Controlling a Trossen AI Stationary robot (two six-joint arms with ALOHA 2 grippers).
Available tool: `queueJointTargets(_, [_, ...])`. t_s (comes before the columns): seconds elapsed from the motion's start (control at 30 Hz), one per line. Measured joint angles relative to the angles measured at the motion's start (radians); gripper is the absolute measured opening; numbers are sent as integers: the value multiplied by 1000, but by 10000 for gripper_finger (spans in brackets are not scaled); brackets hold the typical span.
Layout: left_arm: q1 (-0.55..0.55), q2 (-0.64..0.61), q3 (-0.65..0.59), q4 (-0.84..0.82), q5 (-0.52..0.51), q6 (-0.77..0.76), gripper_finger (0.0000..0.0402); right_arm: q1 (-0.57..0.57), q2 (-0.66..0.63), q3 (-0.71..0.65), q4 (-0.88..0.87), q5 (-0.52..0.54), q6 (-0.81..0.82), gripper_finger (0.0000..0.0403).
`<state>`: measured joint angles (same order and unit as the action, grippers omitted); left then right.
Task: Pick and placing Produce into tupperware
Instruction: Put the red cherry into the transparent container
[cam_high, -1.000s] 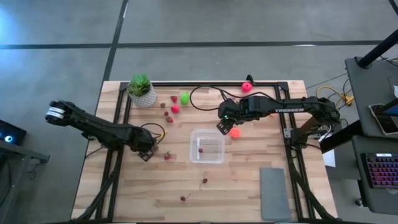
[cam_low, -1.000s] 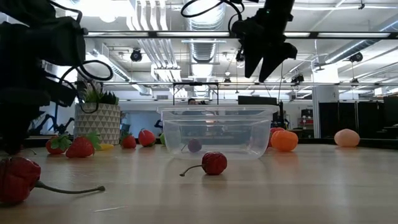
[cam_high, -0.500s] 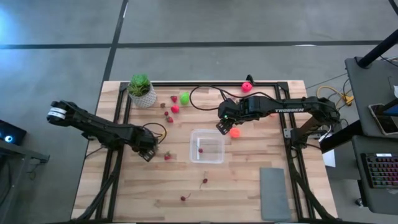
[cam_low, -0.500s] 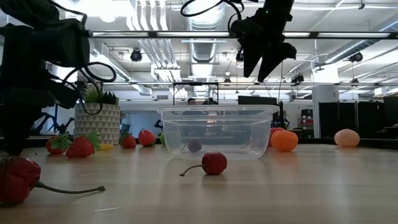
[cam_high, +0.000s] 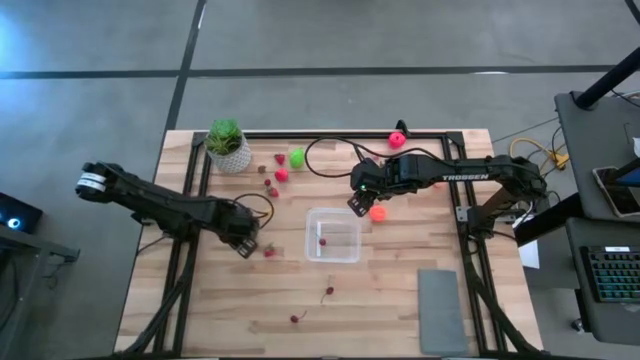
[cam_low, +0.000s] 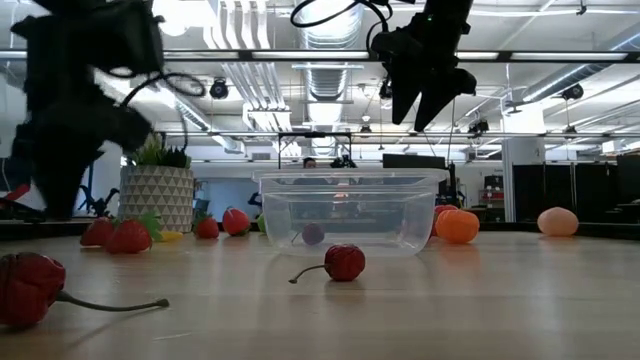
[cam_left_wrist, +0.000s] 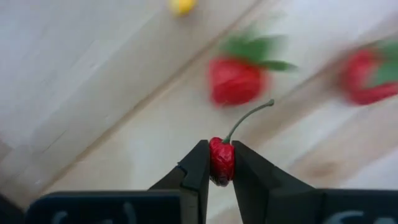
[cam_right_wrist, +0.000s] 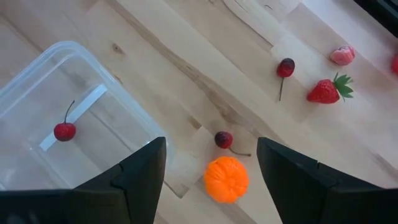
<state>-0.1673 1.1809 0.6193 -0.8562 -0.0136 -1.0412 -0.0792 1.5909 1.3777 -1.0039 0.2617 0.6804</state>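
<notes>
The cherry's round body (cam_left_wrist: 222, 160) is between my fingers and the tupperware's top is open. My left gripper keeps going over the tupperware (cam_high: 332, 238) and lets go of the cherry there.
My left gripper (cam_high: 247, 245) is shut on a small red cherry (cam_left_wrist: 221, 160) left of the tupperware (cam_high: 333, 235). A strawberry (cam_high: 268, 251) lies on the wood just beside it. The clear tupperware stands mid-table with one cherry (cam_right_wrist: 64, 131) inside. My right gripper (cam_high: 360, 203) hangs open above the table at the tupperware's far right corner. An orange ball (cam_right_wrist: 226, 179) and a dark cherry (cam_right_wrist: 223, 139) lie beneath it. More produce lies near the plant: a lime-green piece (cam_high: 297, 157) and a red ball (cam_high: 282, 174). My left gripper pinches the cherry's round body (cam_left_wrist: 221, 168) between its two fingertips (cam_left_wrist: 200, 163), coming from above and pointing down at the table. The cherry's green stem (cam_left_wrist: 249, 115) sticks out free beyond the fingers. The cherry appears to be off the wood.
A potted green plant (cam_high: 227, 143) stands at the far left, a pink ball (cam_high: 397, 139) at the far edge, and a flat grey pad (cam_high: 441, 310) at the near right. Two cherries (cam_high: 329, 291) (cam_high: 296, 318) lie near the front. A black cable loops behind the tupperware.
My left gripper has shut on the cherry, then risen and shifted a little toward the table's right, toward the tupperware, carrying the cherry with it.
</notes>
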Motion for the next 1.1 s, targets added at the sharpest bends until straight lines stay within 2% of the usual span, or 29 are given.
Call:
queueJointTargets(0.07, [-3,0,57,1,-41,1,38,0,0,0,-1,-10,0,244])
queueJointTargets(0.17, [-10,2,166,22,-159,45,38,0,0,0,-1,-27,-1,244])
queueJointTargets(0.27, [-7,19,268,95,-282,173,38,0,0,-1,-2,-30,-1,244])
queueJointTargets(0.33, [16,45,313,172,-309,284,38,0,0,-1,-2,-29,1,244])
queueJointTargets(0.43, [59,109,356,300,-279,421,38,1,-16,-2,-6,-7,34,244])
queueJointTargets(0.63, [113,289,382,558,-111,625,38,59,-184,1,-23,232,204,244])
queueJointTargets(0.9, [112,488,480,568,-20,732,43,135,-344,-7,-227,284,424,244])
queueJointTargets(1.1, [117,509,552,570,-22,714,110,187,-362,-55,-267,323,448,244])
